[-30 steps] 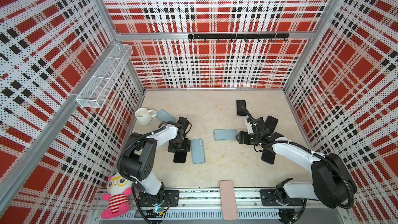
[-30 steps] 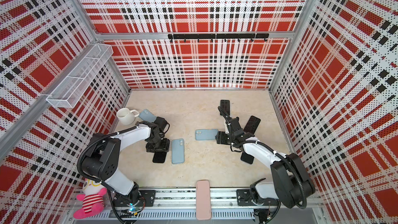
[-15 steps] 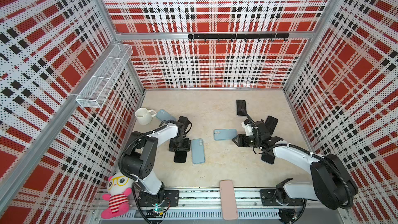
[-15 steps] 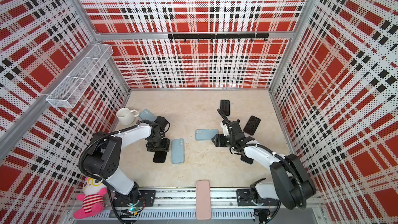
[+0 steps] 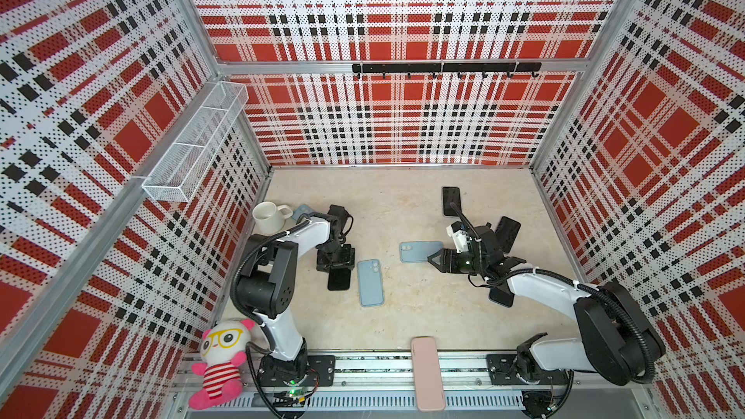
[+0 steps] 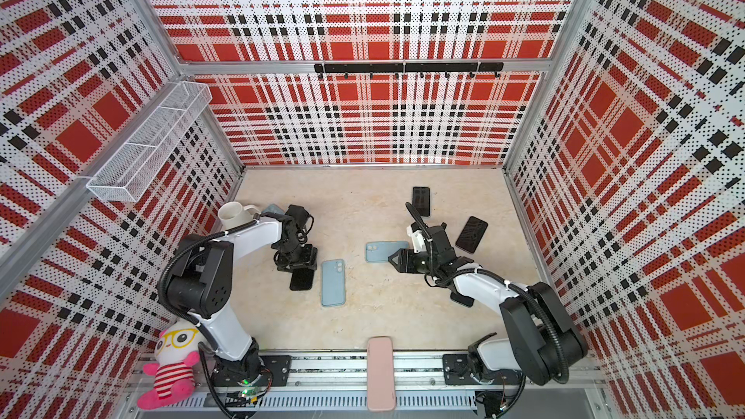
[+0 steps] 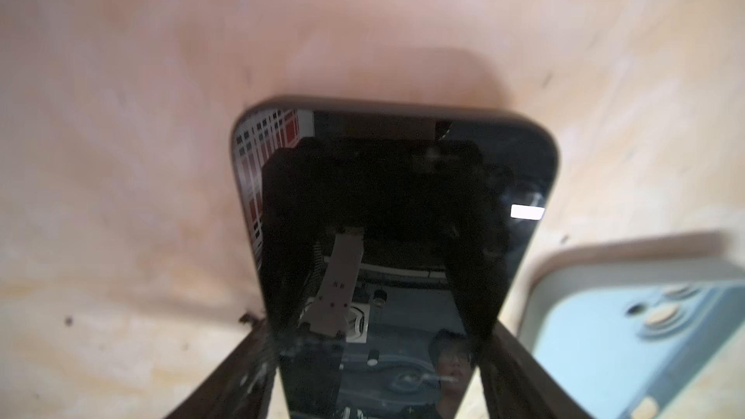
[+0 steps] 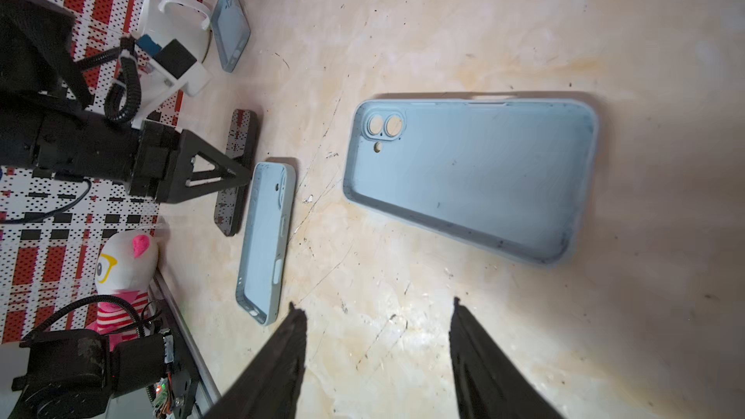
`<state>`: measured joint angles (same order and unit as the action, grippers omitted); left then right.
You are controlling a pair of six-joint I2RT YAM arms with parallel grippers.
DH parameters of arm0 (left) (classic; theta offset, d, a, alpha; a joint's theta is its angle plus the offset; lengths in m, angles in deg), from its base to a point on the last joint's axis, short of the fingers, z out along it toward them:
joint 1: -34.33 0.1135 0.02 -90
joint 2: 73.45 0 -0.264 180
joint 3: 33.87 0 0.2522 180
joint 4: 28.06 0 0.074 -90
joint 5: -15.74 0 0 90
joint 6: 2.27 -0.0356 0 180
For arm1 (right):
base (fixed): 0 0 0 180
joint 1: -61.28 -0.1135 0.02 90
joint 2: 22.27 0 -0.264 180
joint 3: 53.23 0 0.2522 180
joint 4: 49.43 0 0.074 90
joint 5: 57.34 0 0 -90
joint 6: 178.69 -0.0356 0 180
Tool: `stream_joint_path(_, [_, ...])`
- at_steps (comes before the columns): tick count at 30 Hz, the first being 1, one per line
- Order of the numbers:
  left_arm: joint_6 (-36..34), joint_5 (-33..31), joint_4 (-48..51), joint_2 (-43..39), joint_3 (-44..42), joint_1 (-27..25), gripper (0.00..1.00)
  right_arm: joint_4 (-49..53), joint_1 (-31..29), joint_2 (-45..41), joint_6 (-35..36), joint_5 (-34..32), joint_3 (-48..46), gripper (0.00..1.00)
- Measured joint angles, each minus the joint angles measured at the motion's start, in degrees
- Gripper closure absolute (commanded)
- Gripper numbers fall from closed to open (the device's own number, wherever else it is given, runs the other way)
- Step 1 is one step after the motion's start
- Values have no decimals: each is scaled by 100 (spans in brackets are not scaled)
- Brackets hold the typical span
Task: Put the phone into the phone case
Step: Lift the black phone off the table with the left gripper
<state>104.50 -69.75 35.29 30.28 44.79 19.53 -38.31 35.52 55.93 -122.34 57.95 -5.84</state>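
My left gripper needs to pick up the phone and offer its loose end (image 7: 396, 155) to my right gripper, since the black phone (image 5: 339, 280) lies far from that one.
A black phone (image 5: 338, 279) (image 6: 301, 279) is held screen up in my left gripper, just above the beige table. My left gripper (image 5: 336, 267) (image 7: 381, 334) holds it with its near end sticking out, one finger pressed against each long edge. A light blue phone case (image 5: 419, 251) (image 8: 467, 179) lies hollow side up near the middle of the table. My right gripper (image 5: 437, 259) (image 8: 375, 304) hovers just off the case's end, its fingers (image 8: 296, 328) spread, with only bare table between them. A second light blue case (image 5: 371, 282) (image 7: 629, 340) lies right beside the black phone.
A third blue case (image 5: 302, 211) and a white mug (image 5: 268, 217) sit by the left wall. Black phones lie at the back (image 5: 451, 201), right (image 5: 508, 233) and under the right arm (image 5: 501, 296). A pink case (image 5: 428, 372) rests on the front rail, a plush toy (image 5: 219, 360) at front left.
My right gripper has moved left towards the middle case and its fingers have narrowed somewhat. The left gripper has stayed over the black phone, closing slightly.
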Motion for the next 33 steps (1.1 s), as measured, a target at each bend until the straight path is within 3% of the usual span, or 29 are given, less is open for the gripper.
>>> stream_joint_path(4, [-55, -96, 48, 564, 763, -11, 24, 11, 0, 0, 39, -2, 61, 41])
stream_joint_path(10, [-184, -455, 181, 1104, 1513, -162, 4, 66, 0, 0, 98, -11, 61, 37])
stream_joint_path(15, [-426, -741, 184, 1154, 1628, -267, 1, 109, 0, 0, 131, -24, 61, 39])
stream_joint_path(21, [-601, -796, 129, 1152, 1563, -286, 5, 295, 0, 2, 282, -74, 87, 40])
stream_joint_path(29, [-616, -608, -184, 984, 1248, -240, 26, 518, 0, 72, 444, -118, 417, 40])
stream_joint_path(33, [-636, -564, -177, 968, 1261, -223, 27, 544, 0, 72, 450, -122, 435, 42])
